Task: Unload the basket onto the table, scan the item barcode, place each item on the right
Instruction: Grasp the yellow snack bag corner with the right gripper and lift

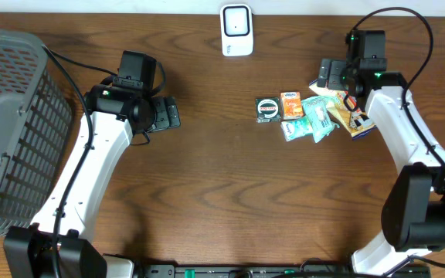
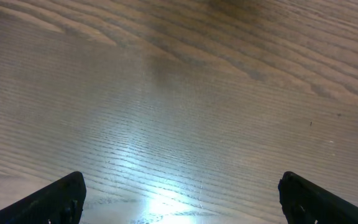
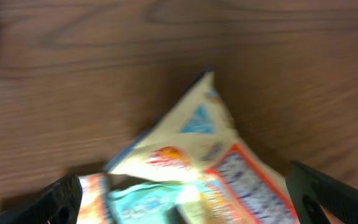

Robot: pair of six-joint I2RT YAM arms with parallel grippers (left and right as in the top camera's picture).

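The yellow-brown packet's far end (image 1: 321, 89) is apart from the teal packets (image 1: 316, 113) and between my right gripper's open fingers. I should keep moving down until the fingers close on it.
A small heap of snack items lies right of the table's centre: a black round-labelled pack (image 1: 267, 108), an orange packet (image 1: 290, 104), teal packets (image 1: 313, 120) and a yellow-brown packet (image 1: 354, 117). The white barcode scanner (image 1: 236, 29) stands at the far edge. My right gripper (image 1: 327, 77) hovers open over the heap's far right corner. The blurred right wrist view shows a teal packet (image 3: 145, 200) and a cream packet (image 3: 185, 134) with an orange-bordered panel (image 3: 247, 183) between its spread fingers (image 3: 61, 200), with nothing gripped. My left gripper (image 1: 168, 114) is open over bare wood (image 2: 179, 112).
A grey slatted basket (image 1: 10, 116) fills the left edge of the table. Black cables run from both arms across the wood. The arm bases stand at the near edge.
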